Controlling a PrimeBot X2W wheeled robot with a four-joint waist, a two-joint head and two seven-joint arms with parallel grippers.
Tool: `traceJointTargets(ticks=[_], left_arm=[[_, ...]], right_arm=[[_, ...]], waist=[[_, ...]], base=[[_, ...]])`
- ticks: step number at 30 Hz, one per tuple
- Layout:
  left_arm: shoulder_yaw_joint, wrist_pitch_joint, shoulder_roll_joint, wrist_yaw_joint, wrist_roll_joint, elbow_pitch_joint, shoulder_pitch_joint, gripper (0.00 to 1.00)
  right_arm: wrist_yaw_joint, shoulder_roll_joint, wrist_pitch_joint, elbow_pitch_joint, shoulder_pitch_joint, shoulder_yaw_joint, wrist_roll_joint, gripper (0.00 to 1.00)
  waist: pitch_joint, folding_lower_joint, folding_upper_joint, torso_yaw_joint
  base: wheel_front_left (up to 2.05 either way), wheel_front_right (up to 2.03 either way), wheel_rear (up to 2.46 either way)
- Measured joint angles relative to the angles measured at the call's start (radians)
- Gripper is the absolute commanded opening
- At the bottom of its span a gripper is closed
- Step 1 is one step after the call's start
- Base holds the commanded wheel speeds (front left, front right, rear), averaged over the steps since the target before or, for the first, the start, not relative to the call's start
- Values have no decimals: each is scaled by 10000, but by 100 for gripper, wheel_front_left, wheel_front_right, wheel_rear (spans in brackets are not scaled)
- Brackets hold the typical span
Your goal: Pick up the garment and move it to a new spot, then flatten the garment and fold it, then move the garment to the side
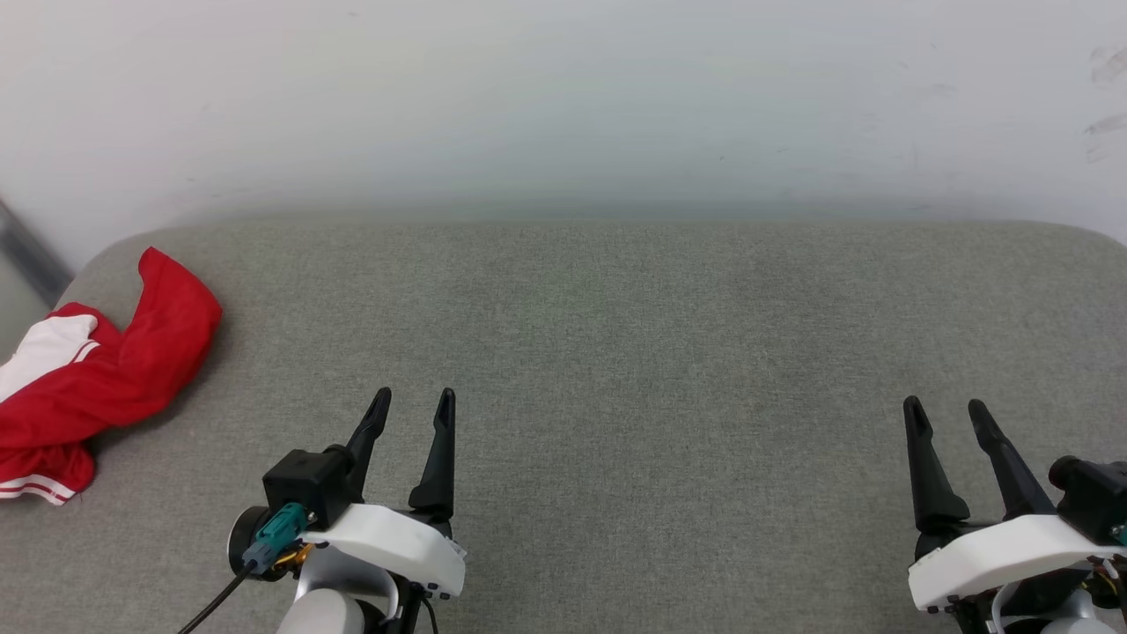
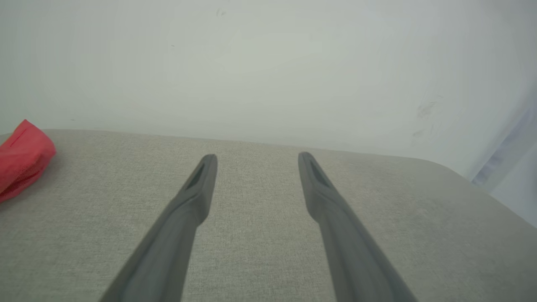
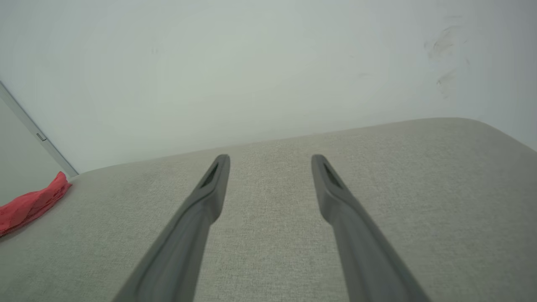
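My gripper will make the garment (image 1: 158,359) gather into a drooping heap when it lifts it, because loose red folds run into the white sleeve (image 1: 48,349). The sleeve will dangle along.
The garment (image 1: 106,370) lies crumpled at the far left edge of the grey padded surface, red with a white sleeve and striped trim showing; its letters and number are hidden in the folds. A red corner of the garment (image 2: 21,157) shows at the left of the left wrist view, and the garment (image 3: 31,203) also appears low on the left in the right wrist view. My left gripper (image 1: 414,405) is open at the lower middle-left, well to the right of the garment, with nothing between its fingers. My right gripper (image 1: 946,412) is open and empty at the lower right.
The grey fabric-covered surface (image 1: 616,352) stretches wide between and beyond both grippers. A white wall (image 1: 563,97) rises right behind its far edge. A grey strip (image 1: 31,255) runs down the wall at the far left, near the surface's rounded corner.
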Motion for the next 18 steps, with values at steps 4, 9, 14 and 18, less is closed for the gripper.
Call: traceJointTargets(ticks=[4,9,14,18], left_arm=[[-42,-86,-2,12,320,63,-84,100],[-77,-192,0,59,677,138,-103,100],[-105,-286,-2,88,1007,188,-131,100],[-119,-366,-8,90,1235,272,-157,100]], right_arm=[[0,19,23,-86,45,-65,-387,100],[0,35,31,-155,98,-54,-819,100],[0,40,36,-190,99,-40,-1118,100],[0,40,21,-222,100,-27,-1386,100]], waist=[[4,0,0,8],[7,0,0,15],[1,0,0,29],[3,0,0,50]], base=[[0,0,0],[0,0,0],[0,0,0],[0,0,0]])
